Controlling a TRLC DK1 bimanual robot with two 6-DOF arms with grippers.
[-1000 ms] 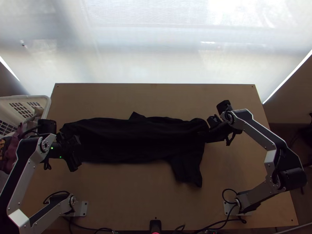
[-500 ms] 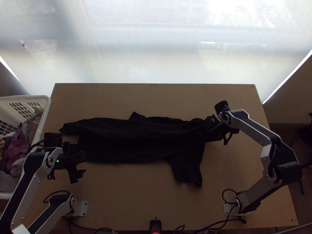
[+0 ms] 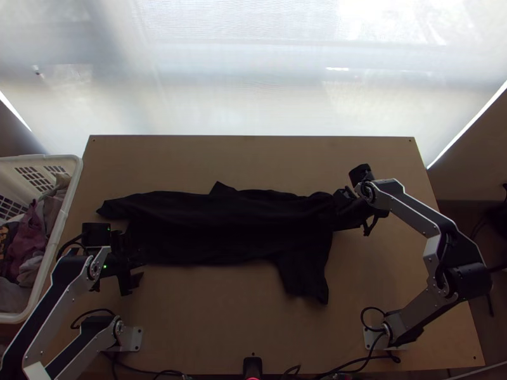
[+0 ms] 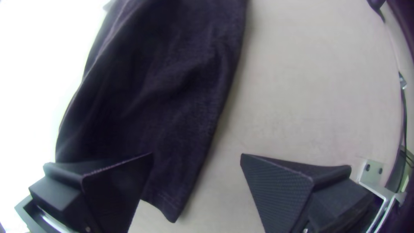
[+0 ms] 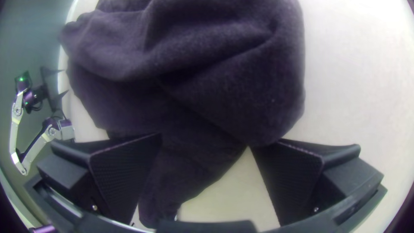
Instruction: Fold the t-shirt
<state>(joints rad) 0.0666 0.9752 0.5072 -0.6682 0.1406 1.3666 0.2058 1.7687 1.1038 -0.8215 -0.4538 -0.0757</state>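
Note:
The narrow t-shirt has a long fold point(image 3: 209, 223) along it, so the black t-shirt point(image 3: 234, 237) will droop between my grippers and spread wider when I raise both its ends.
The black t-shirt point(image 3: 222, 221) lies as a long, wrinkled strip across the middle of the table, a sleeve-like flap sticking out toward the near edge. At its left end is my left gripper point(image 3: 134, 269), over the near corner. In the left wrist view the left gripper point(image 4: 197, 157) stands open, the shirt's edge point(image 4: 164, 86) passing between and beyond its fingers. My right gripper point(image 3: 342, 209) is at the shirt's right end. The right wrist view shows the right gripper point(image 5: 207, 142) open above the bunched cloth point(image 5: 194, 64), both fingers apart.
A white basket point(image 3: 73, 190) with mixed clothes stands off the table's left side. Bare wood point(image 3: 209, 316) lies between the shirt and the near edge, and more wood point(image 3: 253, 158) beyond the shirt. Cables run along the near edge.
My left gripper has come toward the near edge and slightly right, uncovering the shirt's left end. The right arm shifted slightly left at first and has since held still.

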